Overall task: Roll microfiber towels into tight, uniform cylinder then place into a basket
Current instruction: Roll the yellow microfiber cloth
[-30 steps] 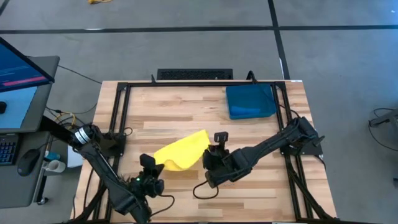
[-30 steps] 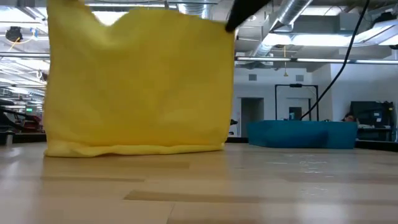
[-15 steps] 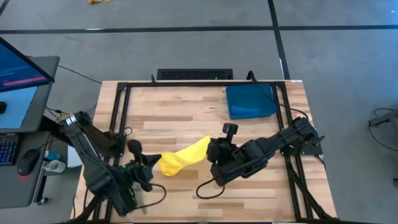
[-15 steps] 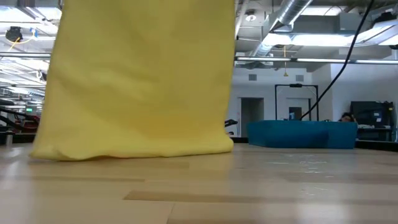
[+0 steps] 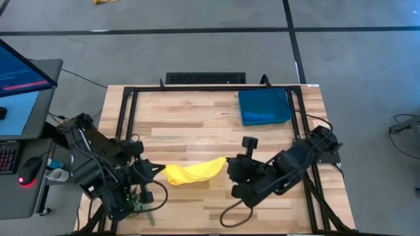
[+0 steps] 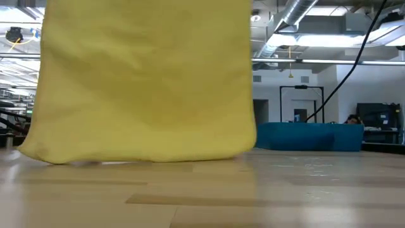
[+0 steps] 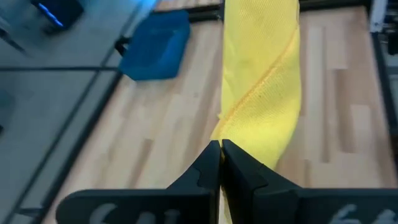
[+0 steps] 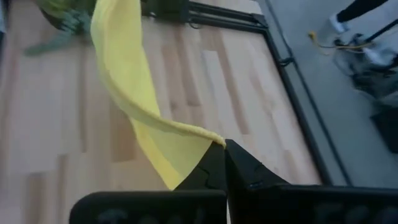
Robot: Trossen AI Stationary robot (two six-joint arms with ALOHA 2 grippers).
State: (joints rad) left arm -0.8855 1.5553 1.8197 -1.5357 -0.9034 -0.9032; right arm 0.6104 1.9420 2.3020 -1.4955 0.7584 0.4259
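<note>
The yellow towel's lower edge [image 6: 136,160] is down at the near wood, so the robot should lift the towel clear and swing it outward over the far part [image 5: 203,121] of the wood before spreading it out.
The yellow towel [image 5: 194,172] hangs as a sheet between my two grippers over the table's near middle. In the low view the towel [image 6: 145,82] fills the left half, and its lower edge [image 6: 139,158] is down at the tabletop. My left gripper [image 5: 160,172] is shut on the towel's left end. My right gripper [image 5: 228,163] is shut on its right end. The dark teal basket [image 5: 264,106] stands at the far right. I cannot make out the blue towel as a separate thing. My left gripper pinches the towel's upper left corner [image 7: 225,132] between its two shut fingers, coming level from the table's left. The cloth runs away from the fingertips and hangs below them. My right gripper pinches the towel's upper right corner [image 8: 206,137] between its two shut fingers, coming level from the table's right. The top edge sags a little between the two holds.
A black frame [image 5: 128,124] runs along the table's left, far and right sides. The basket also shows in the low view [image 6: 307,136]. Bare wood lies between the towel and the basket. A monitor [image 5: 20,78] stands off the table's left.
Both grippers have gone up and apart with the towel. The cloth, a loose wide heap seen from above, is now drawn out into a narrow band between them. In the low view its top has risen out of the picture and it spans wider.
</note>
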